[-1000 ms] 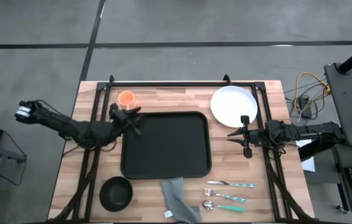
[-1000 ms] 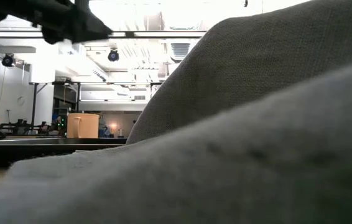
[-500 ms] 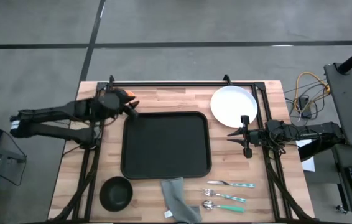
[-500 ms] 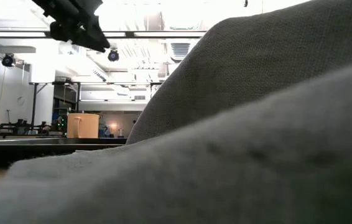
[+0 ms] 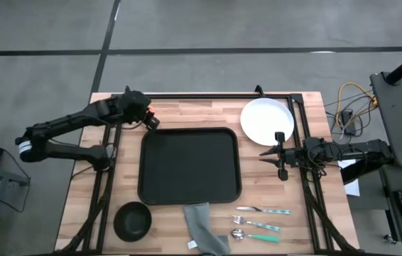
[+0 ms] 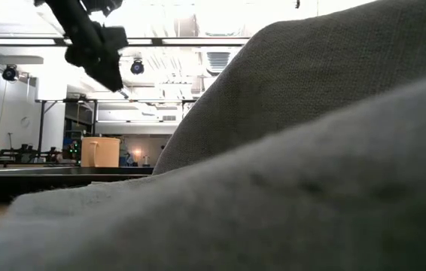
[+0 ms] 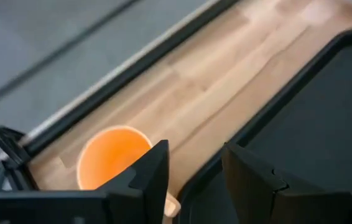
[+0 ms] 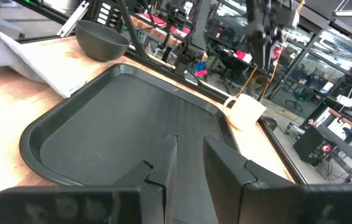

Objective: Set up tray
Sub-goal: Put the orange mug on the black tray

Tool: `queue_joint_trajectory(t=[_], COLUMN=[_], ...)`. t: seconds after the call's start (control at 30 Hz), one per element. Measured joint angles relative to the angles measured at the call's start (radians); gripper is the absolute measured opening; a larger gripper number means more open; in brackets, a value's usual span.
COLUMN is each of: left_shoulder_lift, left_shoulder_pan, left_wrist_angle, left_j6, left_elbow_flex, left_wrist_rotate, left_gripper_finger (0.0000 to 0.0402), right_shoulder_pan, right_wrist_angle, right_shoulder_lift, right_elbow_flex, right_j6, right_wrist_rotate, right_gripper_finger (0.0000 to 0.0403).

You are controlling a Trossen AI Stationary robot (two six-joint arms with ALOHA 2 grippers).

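The orange cup is standing upright with its opening [image 7: 112, 158] open to the spread fingers of the robot's left gripper, so the robot should keep lowering them until they straddle the cup's rim [image 6: 98, 138] next to the cup's handle.
The black tray [image 5: 189, 165] lies flat mid-table; it also shows in the left wrist view [image 7: 306, 118] and the right wrist view [image 8: 120, 118]. An orange cup [image 7: 111, 158] stands on the wood by the tray's far left corner; in the low view the cup [image 6: 101, 150] stands upright. My left gripper [image 5: 149, 119] hovers open above the cup, fingers [image 7: 154, 171] pointing down, in the air [image 6: 119, 84]. My right gripper [image 5: 280, 155] waits at the tray's right edge, open by a narrow gap [image 8: 189, 158]. A white plate [image 5: 267, 119] rests at the far right.
A small black bowl [image 5: 132, 220] sits near the tray's near left corner. A grey napkin [image 5: 204, 229] lies at the near edge and fills most of the low view. Cutlery with teal handles [image 5: 259, 222] lies right of the napkin. Black frame rails [image 5: 201, 96] border the table.
My left arm has swung from the table's left side toward the far edge. Its gripper has come down from beside the tray's left rim, moved over the orange cup and tipped its fingers downward. The cup and the tray have stayed put.
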Motion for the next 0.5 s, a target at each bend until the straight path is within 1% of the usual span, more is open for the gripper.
queue_joint_trajectory(t=[0.1,0.23,0.3,0.4,0.5], left_shoulder_lift=[0.058,0.126,0.15,0.175,0.197], left_shoulder_pan=[0.035,0.068,0.08,0.099,0.115], left_wrist_angle=[-0.01,-0.008,-0.008,-0.008,-0.007], left_j6=[0.025,0.033,0.033,0.034,0.034], left_elbow_flex=[-0.001,-0.001,-0.001,-0.001,-0.001], left_wrist_rotate=[0.05,0.053,0.052,0.052,0.051], left_gripper_finger=[0.0165,0.0207,0.0222,0.0233,0.0235], right_shoulder_pan=[0.0,0.0,0.0,0.0,0.0], right_wrist_angle=[0.0,0.0,0.0,0.0,0.0], right_shoulder_lift=[0.0,0.0,0.0,0.0,0.0], right_elbow_flex=[0.0,0.0,0.0,0.0,0.0], right_j6=[0.0,0.0,0.0,0.0,0.0], right_wrist_rotate=[0.0,0.0,0.0,0.0,0.0], right_gripper_finger=[0.0068,0.0068,0.0068,0.0068,0.0068])
